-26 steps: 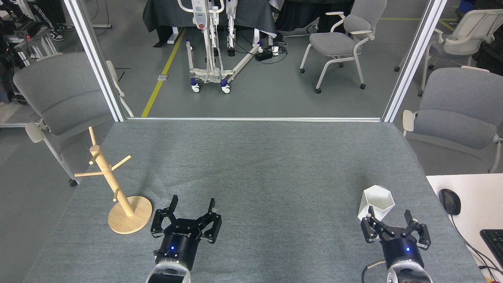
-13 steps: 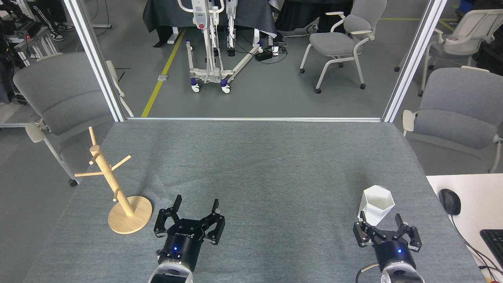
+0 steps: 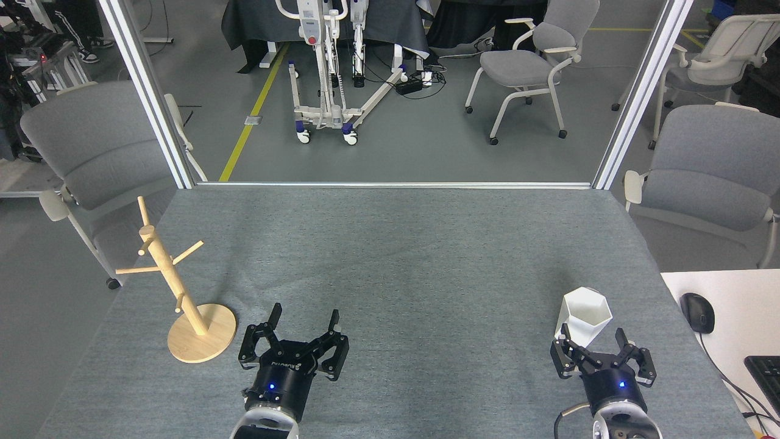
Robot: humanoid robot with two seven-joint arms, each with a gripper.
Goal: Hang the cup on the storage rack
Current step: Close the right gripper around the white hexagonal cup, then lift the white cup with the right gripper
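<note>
The storage rack has a thin round peg (image 3: 138,270). I expect the white faceted cup (image 3: 585,315) to tip out of upright and hang slanted once I put it there.
The white faceted cup (image 3: 584,316) stands upright on the grey table mat (image 3: 396,268) at the near right. My right gripper (image 3: 593,334) sits just in front of it, open, its fingertips close to the cup's base with nothing held. The wooden storage rack (image 3: 177,286) stands at the near left, its slanted post bearing several pegs over a round base. My left gripper (image 3: 303,316) is open and empty, a short way right of the rack's base.
A white desk (image 3: 731,323) with a black mouse (image 3: 697,312) and a keyboard corner (image 3: 766,372) adjoins the table's right edge. Grey chairs (image 3: 91,146) stand at both sides beyond the table. Metal frame posts (image 3: 146,91) rise at the far corners.
My right gripper drew back toward me and a little left from beside the cup, then edged slightly right. The left gripper shifted a little right. Cup and rack stayed still.
</note>
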